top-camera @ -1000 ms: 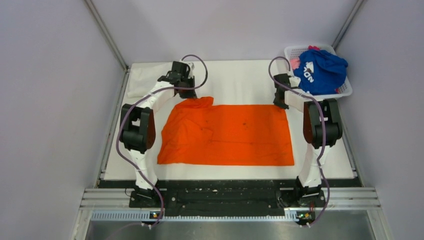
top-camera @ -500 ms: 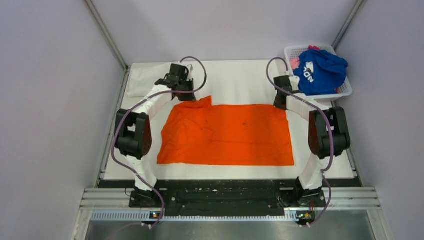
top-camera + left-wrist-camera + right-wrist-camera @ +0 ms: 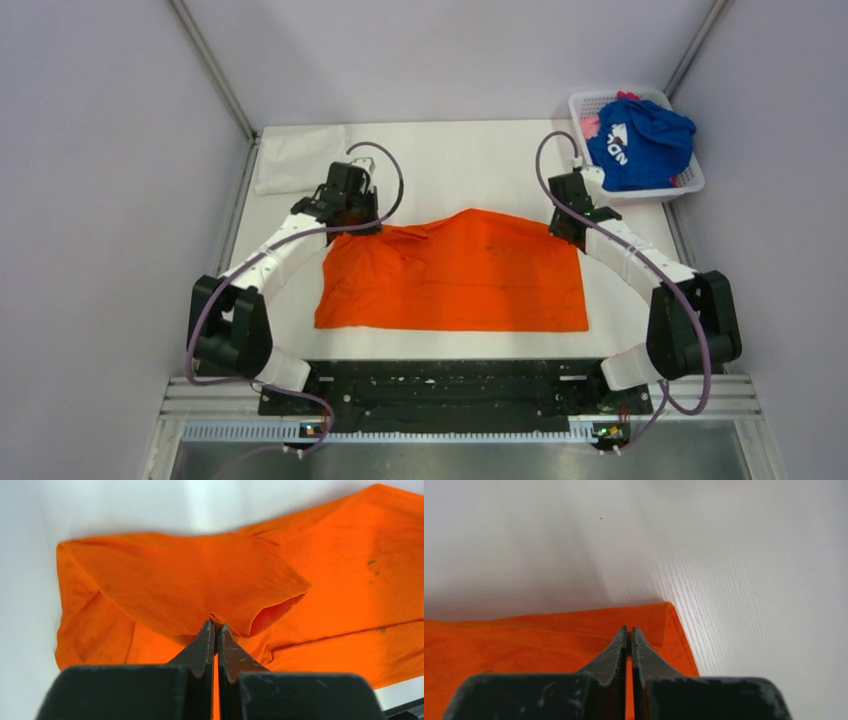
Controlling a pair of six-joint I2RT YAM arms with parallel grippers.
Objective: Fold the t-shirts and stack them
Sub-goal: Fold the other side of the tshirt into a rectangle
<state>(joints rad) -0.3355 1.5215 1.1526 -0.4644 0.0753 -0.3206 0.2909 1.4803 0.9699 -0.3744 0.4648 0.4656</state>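
Observation:
I keep pulling the far edge over with both grippers until most of it lies along the middle of the t-shirt, because my grippers are pinching both ends of the orange t-shirt's far edge (image 3: 473, 212).
The orange t-shirt (image 3: 455, 280) lies spread on the white table, its far edge lifted and drawn toward the near side. My left gripper (image 3: 352, 222) is shut on its far left edge; the left wrist view shows the cloth (image 3: 190, 580) pinched at my gripper (image 3: 216, 627). My right gripper (image 3: 566, 228) is shut on the far right corner, and the right wrist view shows the folded cloth edge (image 3: 574, 630) between the closed tips of that gripper (image 3: 628, 630). The blue t-shirt (image 3: 640, 145) with white lettering and a bit of the pink t-shirt (image 3: 591, 125) sit in the basket.
A white basket (image 3: 690, 182) stands at the far right corner of the table. A white cloth (image 3: 290, 165) lies at the far left corner. Grey walls enclose the table (image 3: 480, 160) on three sides.
Both grippers have moved toward the near side, drawing the shirt's far edge with them. The far edge has risen and folds over the shirt.

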